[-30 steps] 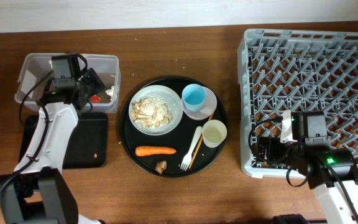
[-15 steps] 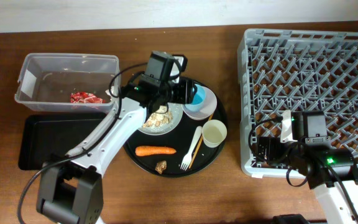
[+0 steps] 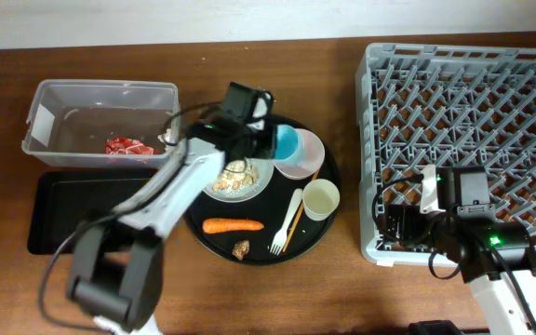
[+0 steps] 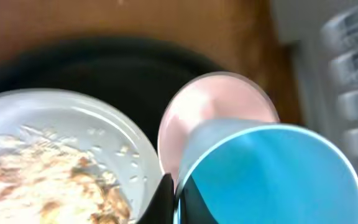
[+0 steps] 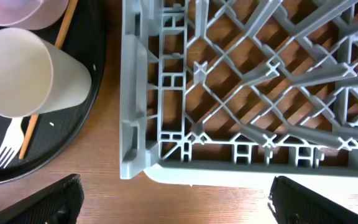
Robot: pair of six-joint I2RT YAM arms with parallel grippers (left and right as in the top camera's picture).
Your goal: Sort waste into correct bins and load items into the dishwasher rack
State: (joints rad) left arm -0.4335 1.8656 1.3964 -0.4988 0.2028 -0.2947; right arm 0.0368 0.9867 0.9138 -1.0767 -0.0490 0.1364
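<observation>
My left gripper is holding the light blue cup (image 3: 288, 142) across from the grey rack (image 3: 459, 140), so next I pass the cup to my right gripper to load it.
My left gripper (image 3: 266, 140) is shut on the near rim of the light blue cup (image 4: 272, 174), one finger (image 4: 164, 202) outside and one inside. The cup (image 3: 288, 142) is lifted out of the pale pink bowl (image 3: 311, 154) on the round black tray. Next to it lies the white plate (image 3: 214, 160) holding the rice-like food (image 4: 42, 180). The carrot (image 3: 233, 224), brown lump (image 3: 241, 248), fork (image 3: 287, 223), chopsticks (image 3: 303, 207) and cream cup (image 3: 321, 198) also lie on that tray. My right gripper (image 5: 179, 208) stands open at the grey rack's (image 3: 473, 140) front left corner (image 5: 135, 155), holding nothing.
The clear tub (image 3: 54, 98) at the back left holds the red wrapper (image 3: 127, 146). The shallow black tray (image 3: 73, 209) lies just in front of it. The round black tray (image 3: 328, 228) sits between the bins and the rack.
My left arm swung from the clear tub over to the round tray, with the red wrapper now lying in the tub, and its jaws closed on the blue cup's rim. The right arm stayed still.
</observation>
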